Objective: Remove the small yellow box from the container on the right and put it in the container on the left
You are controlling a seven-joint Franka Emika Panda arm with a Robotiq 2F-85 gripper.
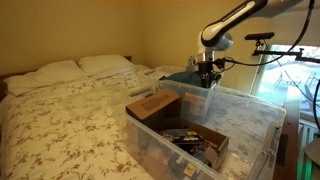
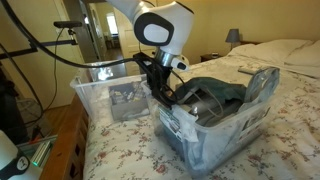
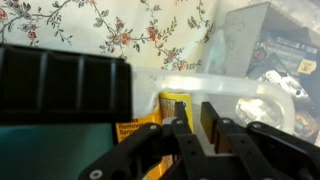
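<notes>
The small yellow box stands next to one finger, outside my gripper's narrow gap [image 3: 198, 117]. Next, I bring my fingers to both sides of the box's upper end [image 3: 175, 101] and close them before I lift.
The small yellow box [image 3: 166, 108], with an orange label on its face, stands against the clear wall inside the container [image 2: 215, 135] that holds dark clothes. This container also shows in an exterior view [image 1: 172, 88]. My gripper [image 3: 195, 115] hangs over this container's corner, next to the second clear container [image 2: 95, 95]. It shows in both exterior views [image 1: 205, 72] [image 2: 165, 92]. The fingers are close together with only a narrow gap. The box lies behind and beside one finger, and I see nothing between the fingers. The box is hidden in both exterior views.
The second container [image 1: 250, 120] holds a cardboard box [image 1: 152, 105] and several dark loose items [image 1: 195, 140]. Both containers sit on a floral bedspread [image 1: 70, 120] with pillows [image 1: 105, 63] at the head. Camera stands and cables [image 2: 40, 50] are beside the bed.
</notes>
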